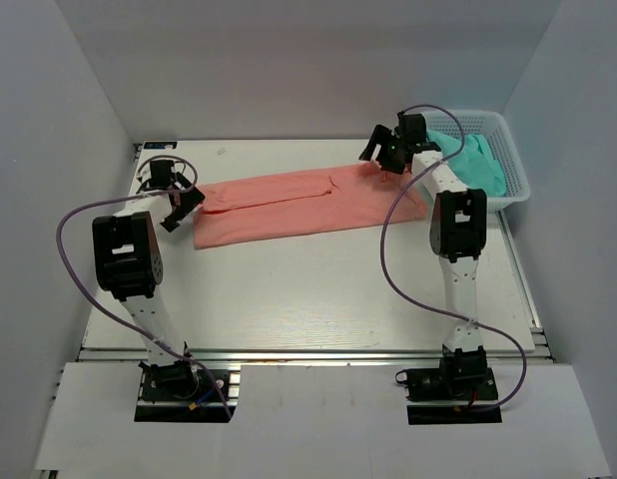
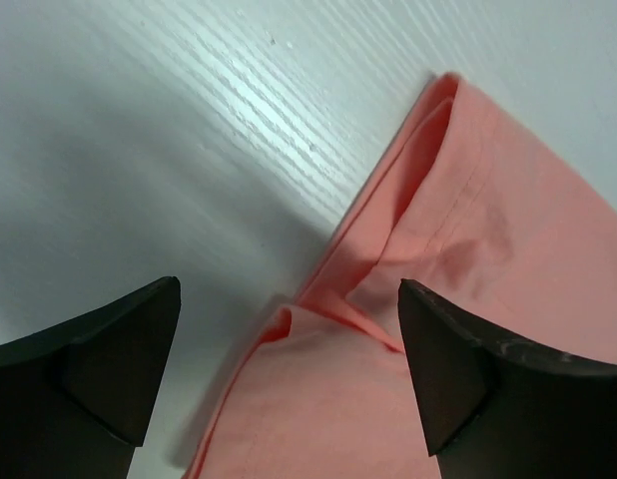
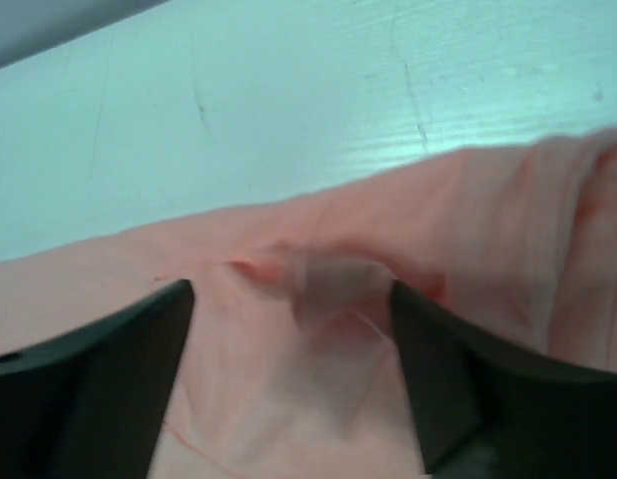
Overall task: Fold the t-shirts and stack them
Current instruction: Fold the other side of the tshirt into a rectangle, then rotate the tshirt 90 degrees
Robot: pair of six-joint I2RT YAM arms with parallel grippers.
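The salmon-pink t-shirt lies crosswise (image 1: 289, 206) in a long piece. My left gripper should swing its hem (image 1: 211, 226) toward me while my right gripper pulls the collar inward.
A salmon-pink t-shirt (image 1: 299, 205) lies folded into a long band across the far half of the table. My left gripper (image 1: 184, 207) hovers over its left end, open; the wrist view shows the shirt's folded corner and hem (image 2: 488, 230) below the wide-apart jaws (image 2: 289, 289), nothing held. Over the shirt's right end my right gripper (image 1: 381, 152) is open too. Its wrist view shows rumpled pink cloth (image 3: 468, 210) and a blurred, shaded fold (image 3: 333, 284) between the spread jaws (image 3: 291, 289). A teal-green t-shirt (image 1: 478, 165) lies crumpled in the basket.
A white lattice basket (image 1: 518, 185) stands at the table's back right corner, just right of the right arm. White walls close in the table on the left, back and right. Purple cables loop from both arms.
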